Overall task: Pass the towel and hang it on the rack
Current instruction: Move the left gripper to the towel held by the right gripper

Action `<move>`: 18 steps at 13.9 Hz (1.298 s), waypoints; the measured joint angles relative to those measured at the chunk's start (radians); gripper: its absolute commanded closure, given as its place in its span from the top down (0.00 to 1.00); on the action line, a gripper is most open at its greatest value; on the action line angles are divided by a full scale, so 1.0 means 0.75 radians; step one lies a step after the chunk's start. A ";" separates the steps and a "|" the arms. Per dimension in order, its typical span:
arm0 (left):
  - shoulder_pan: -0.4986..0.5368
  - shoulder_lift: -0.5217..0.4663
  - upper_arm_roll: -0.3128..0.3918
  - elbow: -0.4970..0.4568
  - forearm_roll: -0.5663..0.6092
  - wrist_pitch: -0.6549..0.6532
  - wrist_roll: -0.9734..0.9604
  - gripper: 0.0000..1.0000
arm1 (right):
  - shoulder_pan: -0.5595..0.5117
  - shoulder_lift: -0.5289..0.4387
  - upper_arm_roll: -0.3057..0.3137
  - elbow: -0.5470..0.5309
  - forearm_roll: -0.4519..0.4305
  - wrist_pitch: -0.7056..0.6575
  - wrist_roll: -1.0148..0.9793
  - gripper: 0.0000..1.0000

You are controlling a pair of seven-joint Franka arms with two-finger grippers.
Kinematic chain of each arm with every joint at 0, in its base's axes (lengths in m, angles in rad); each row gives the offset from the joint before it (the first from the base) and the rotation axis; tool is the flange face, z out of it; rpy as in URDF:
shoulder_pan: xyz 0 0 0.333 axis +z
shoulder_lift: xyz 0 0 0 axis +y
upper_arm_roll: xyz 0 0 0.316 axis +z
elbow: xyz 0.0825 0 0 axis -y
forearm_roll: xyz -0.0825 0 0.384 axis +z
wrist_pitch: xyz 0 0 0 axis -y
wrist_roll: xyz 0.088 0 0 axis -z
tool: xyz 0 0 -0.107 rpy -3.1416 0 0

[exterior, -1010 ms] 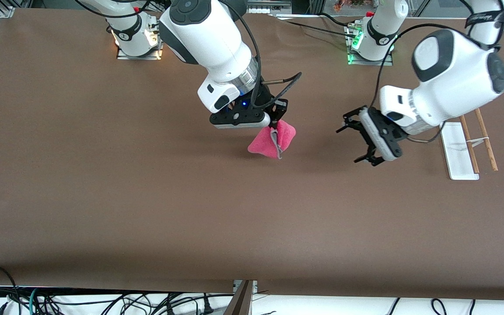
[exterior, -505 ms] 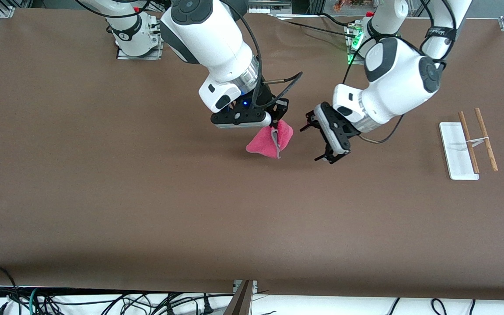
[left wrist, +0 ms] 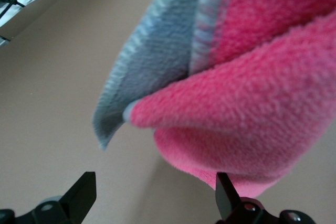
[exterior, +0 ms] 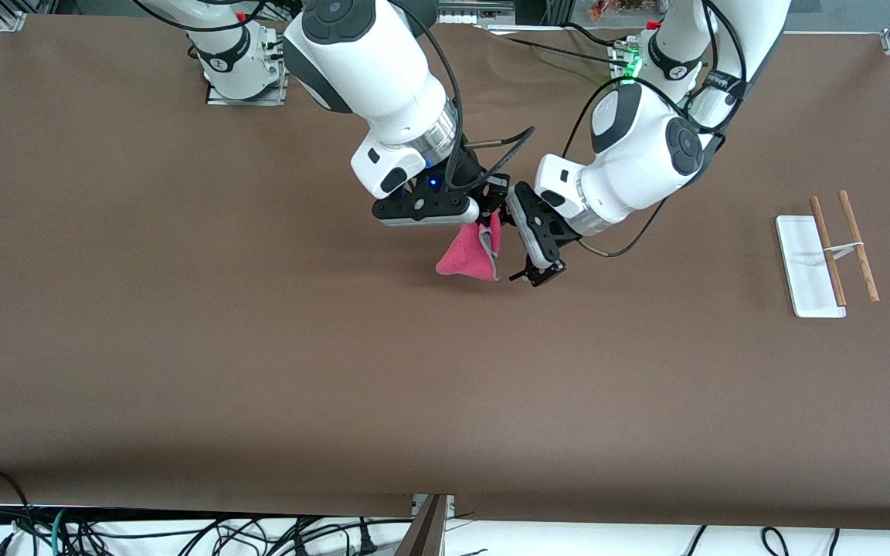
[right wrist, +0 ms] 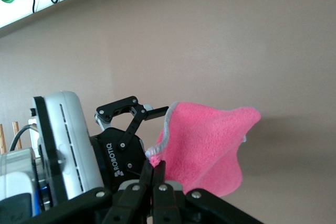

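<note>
The pink towel's lower edge (left wrist: 211, 176) hangs against the end of one finger of my left gripper, so next my left gripper moves over and puts its fingers on both sides of the towel's hanging end (left wrist: 257, 177) before it closes.
The pink towel (exterior: 467, 256) hangs in the air over the middle of the table, with my right gripper (exterior: 484, 225) shut on its top corner. In the right wrist view the towel (right wrist: 205, 140) drapes from the closed right gripper (right wrist: 157, 170). My left gripper (exterior: 517, 238) is open right beside the hanging towel. In the left wrist view the towel (left wrist: 247, 93) and its grey trim fill the space just ahead of the left gripper (left wrist: 153, 188), and one fingertip (left wrist: 224, 187) touches the pink edge. The rack (exterior: 804, 270) stands toward the left arm's end of the table.
The rack's two brown rods (exterior: 847, 245) lie over its white base, well away from both grippers. The brown table (exterior: 259, 371) spreads wide on the side nearer the front camera. Cables hang below the table's front edge (exterior: 182, 533).
My left arm has swung from beside the rack across to the towel, its jaws staying open. The right arm has kept nearly still with the towel hanging from it.
</note>
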 measured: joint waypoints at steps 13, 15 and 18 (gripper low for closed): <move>0.189 -0.075 -0.005 0.003 0.000 -0.360 0.096 1.00 | -0.001 0.000 -0.002 0.000 0.000 0.000 0.000 0.00; 0.187 -0.123 -0.047 -0.039 0.000 -0.363 0.096 1.00 | -0.001 0.000 -0.003 0.000 0.000 0.000 0.000 0.00; 0.183 -0.162 -0.122 -0.121 -0.004 -0.245 0.090 1.00 | -0.001 0.000 -0.005 0.000 0.000 0.000 0.000 0.00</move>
